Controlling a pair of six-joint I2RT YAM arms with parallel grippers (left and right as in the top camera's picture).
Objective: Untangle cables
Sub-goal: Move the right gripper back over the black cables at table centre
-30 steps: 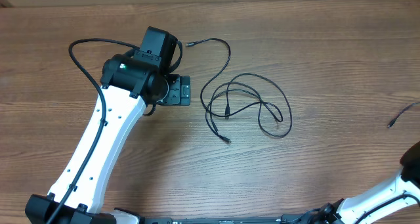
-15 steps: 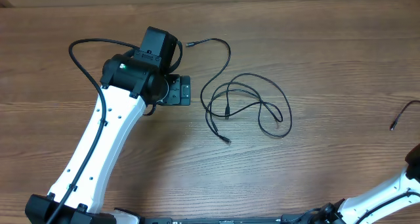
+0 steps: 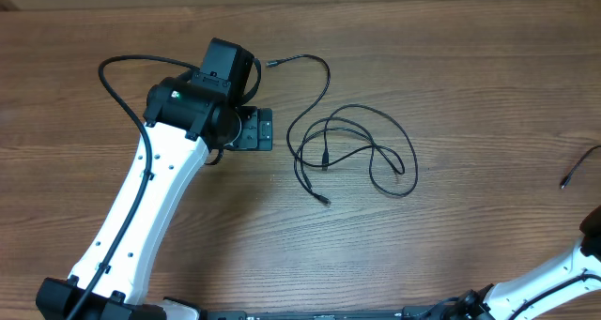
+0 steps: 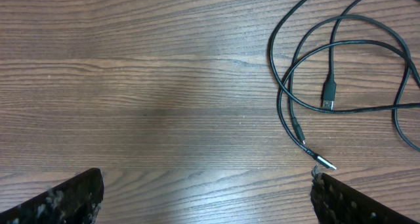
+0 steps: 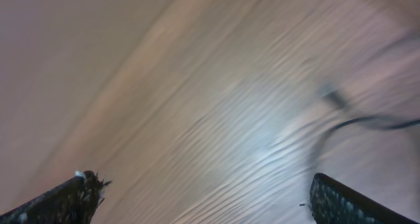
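Note:
I can see one cable's bend lying on top of the other cable's wide loop, so I keep moving my right gripper toward that bend until its open fingers can close there.
A loose tangle of thin black cables lies at the table's centre, and one strand runs up to a plug. My left gripper hovers just left of the tangle, open and empty. In the left wrist view the cables loop at the upper right. One plug rests inside the loops and another plug lies just above my left gripper's right fingertip. A separate cable lies at the right edge. The right wrist view is blurred, showing my right gripper open above bare wood, left of a cable.
The wooden table carries nothing else. The left arm reaches in from the bottom left, with its own thick black wiring arching beside it. Part of the right arm shows at the bottom right corner.
The plug end of the separate cable at the right edge has slid slightly down and to the right, and the right arm has edged further out of frame. The left arm is still.

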